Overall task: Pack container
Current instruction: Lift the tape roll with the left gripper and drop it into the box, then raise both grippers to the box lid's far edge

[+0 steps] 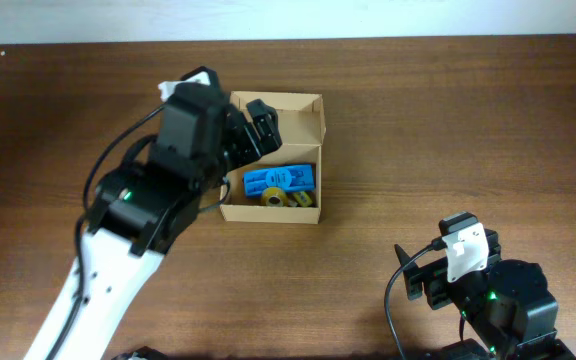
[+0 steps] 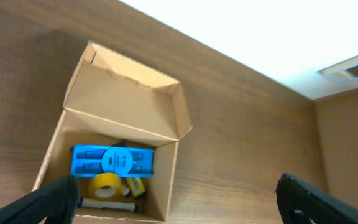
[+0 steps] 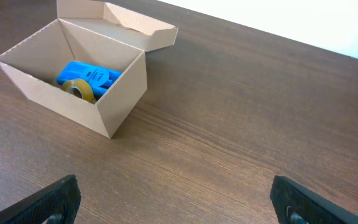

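Observation:
The items are inside the container (image 1: 279,184) and the table around it is clear, so my left gripper should carry on moving toward open space beside the container's flap lid (image 1: 303,122) and close there.
The tan cardboard container (image 1: 308,208) stands open near the table's middle, its flap lid (image 1: 298,110) raised at the far side. Inside lie a blue plastic item (image 1: 278,179), a yellow tape roll (image 1: 273,197), a small yellow piece and a white marker (image 2: 107,203). The container also shows in the left wrist view (image 2: 166,180) and the right wrist view (image 3: 120,99). My left gripper (image 2: 179,199) is open and empty, hovering over the box's left part. My right gripper (image 3: 176,202) is open and empty over bare table at the front right, well away from the box.
The brown wooden table (image 1: 448,120) reaches a light wall edge at the back (image 1: 288,20). My left arm (image 1: 138,210) stretches from the front left over the box's left side. The right arm's base (image 1: 490,356) sits at the front right.

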{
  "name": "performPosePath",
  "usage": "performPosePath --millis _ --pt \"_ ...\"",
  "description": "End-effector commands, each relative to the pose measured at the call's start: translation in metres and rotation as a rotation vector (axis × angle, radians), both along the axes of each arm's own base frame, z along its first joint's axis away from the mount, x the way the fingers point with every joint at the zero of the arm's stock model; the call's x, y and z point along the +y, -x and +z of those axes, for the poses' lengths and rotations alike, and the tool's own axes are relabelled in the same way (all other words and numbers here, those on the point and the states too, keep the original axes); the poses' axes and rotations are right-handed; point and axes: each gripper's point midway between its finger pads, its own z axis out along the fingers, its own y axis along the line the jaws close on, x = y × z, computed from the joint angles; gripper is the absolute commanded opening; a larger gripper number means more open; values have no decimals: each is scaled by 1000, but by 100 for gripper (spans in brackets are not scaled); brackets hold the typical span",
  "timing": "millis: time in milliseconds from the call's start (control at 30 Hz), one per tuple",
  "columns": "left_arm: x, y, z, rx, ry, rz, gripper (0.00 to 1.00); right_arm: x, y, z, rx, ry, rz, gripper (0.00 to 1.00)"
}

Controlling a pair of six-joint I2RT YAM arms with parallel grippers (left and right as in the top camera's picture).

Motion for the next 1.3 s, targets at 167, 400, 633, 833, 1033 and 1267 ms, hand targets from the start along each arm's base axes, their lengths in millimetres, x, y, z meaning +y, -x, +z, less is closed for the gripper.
performPosePath --millis 167,400,633,833,1033,1267 --pt "8 10 14 -28 -1 9 100 -1 0 0 -1 -10 -10 99" --pt "18 15 16 -36 -27 37 100 3 -13 27 -115 -43 -10 99" --pt "54 6 26 -104 -127 194 100 7 -42 94 -321 -176 -55 99" --pt "86 -8 30 -113 -94 276 100 27 -111 86 -62 -173 -100 99" --pt "122 -29 28 -106 -38 354 100 46 -176 76 75 -104 -96 99" --pt "156 -90 -53 70 -53 429 2 39 -255 15 205 -245 -276 32"
